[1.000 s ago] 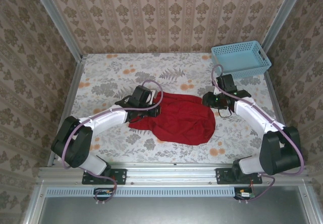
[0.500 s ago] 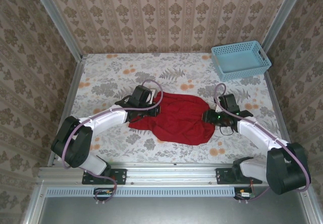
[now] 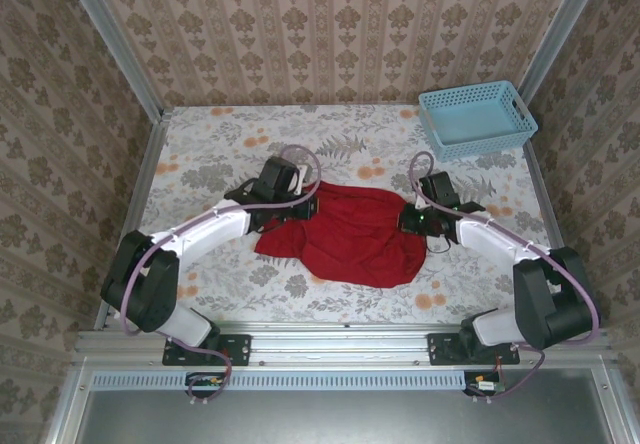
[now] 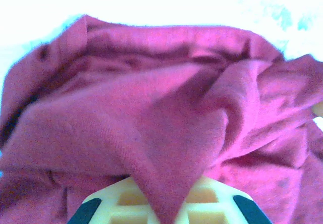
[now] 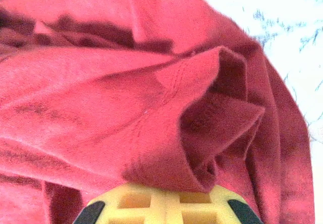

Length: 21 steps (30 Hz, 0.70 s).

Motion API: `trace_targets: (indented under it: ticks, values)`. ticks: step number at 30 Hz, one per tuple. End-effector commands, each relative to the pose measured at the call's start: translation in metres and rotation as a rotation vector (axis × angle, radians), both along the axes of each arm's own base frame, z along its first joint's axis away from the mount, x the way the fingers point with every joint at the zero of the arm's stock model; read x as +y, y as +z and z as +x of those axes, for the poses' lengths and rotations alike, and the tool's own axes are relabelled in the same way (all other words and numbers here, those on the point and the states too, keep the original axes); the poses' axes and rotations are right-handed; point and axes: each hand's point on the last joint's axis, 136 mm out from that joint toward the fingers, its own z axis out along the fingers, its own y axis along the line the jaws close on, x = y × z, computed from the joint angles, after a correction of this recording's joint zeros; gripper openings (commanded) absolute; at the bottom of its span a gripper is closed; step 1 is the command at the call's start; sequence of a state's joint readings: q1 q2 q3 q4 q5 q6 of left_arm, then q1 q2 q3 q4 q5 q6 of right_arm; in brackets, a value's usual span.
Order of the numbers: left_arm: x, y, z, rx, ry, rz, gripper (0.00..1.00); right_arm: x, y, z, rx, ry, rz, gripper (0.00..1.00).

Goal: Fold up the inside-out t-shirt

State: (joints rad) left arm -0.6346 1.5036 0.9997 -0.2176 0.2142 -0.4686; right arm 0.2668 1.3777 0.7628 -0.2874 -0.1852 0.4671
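Observation:
A loose fold of the bunched shirt [image 4: 166, 176] is pinched in my left gripper, so that gripper should keep its hold next while both grippers lift the shirt and pull it taut between them.
The inside-out t-shirt [image 3: 350, 236] lies bunched in a rumpled red heap in the middle of the table. At its upper left edge my left gripper [image 3: 303, 204] is shut on a fold of the shirt; in the left wrist view a point of red cloth [image 4: 166, 183] runs down into the shut gripper [image 4: 164, 211]. At the heap's right edge my right gripper [image 3: 407, 222] is shut on it too; in the right wrist view a folded, stitched edge [image 5: 202, 148] is pinched in the gripper [image 5: 169, 191]. Both sets of fingertips are buried in cloth.
A light-blue plastic basket [image 3: 482, 143] stands at the back right corner. The floral tablecloth [image 3: 220, 149] lies bare around the shirt. Patterned walls and metal posts close the table in on three sides.
My right gripper moved nearer, then came in to the shirt's right edge and shut on it. My left gripper closed further on the cloth and shifted slightly toward the back.

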Motion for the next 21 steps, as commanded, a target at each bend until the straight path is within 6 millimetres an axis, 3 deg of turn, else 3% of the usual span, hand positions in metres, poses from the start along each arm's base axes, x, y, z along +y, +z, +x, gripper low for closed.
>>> trace_targets:
  ticks: [1,5,7,9,11,13,15,18,21]
  values:
    - [0.01,0.08,0.017,-0.147,-0.016,-0.009,0.0,0.004,0.077,0.008,-0.134,0.035,-0.025,0.0]
    - [0.047,0.183,0.031,-0.362,0.059,0.013,0.0,0.017,0.201,-0.003,-0.4,0.092,0.009,0.0]
    - [0.065,0.234,0.026,-0.468,0.093,-0.021,0.0,0.017,0.249,-0.014,-0.502,0.088,0.053,0.0]
    - [0.075,0.278,0.01,-0.588,0.102,-0.079,0.0,0.013,0.276,-0.023,-0.561,0.069,0.082,0.0]
    - [0.075,0.298,-0.004,-0.648,0.092,-0.147,0.0,0.005,0.284,-0.027,-0.59,0.03,0.079,0.0]
    - [0.066,0.292,-0.005,-0.616,0.063,-0.176,0.0,-0.006,0.272,-0.027,-0.58,-0.02,0.047,0.0]
    - [0.047,0.265,0.001,-0.531,0.009,-0.176,0.0,-0.023,0.249,-0.024,-0.534,-0.095,-0.012,0.0]
    - [0.001,0.215,0.002,-0.388,-0.111,-0.166,0.0,-0.057,0.211,-0.024,-0.448,-0.219,-0.107,0.0]
    - [-0.052,0.168,-0.009,-0.281,-0.24,-0.134,0.03,-0.098,0.179,-0.031,-0.365,-0.342,-0.2,0.0]
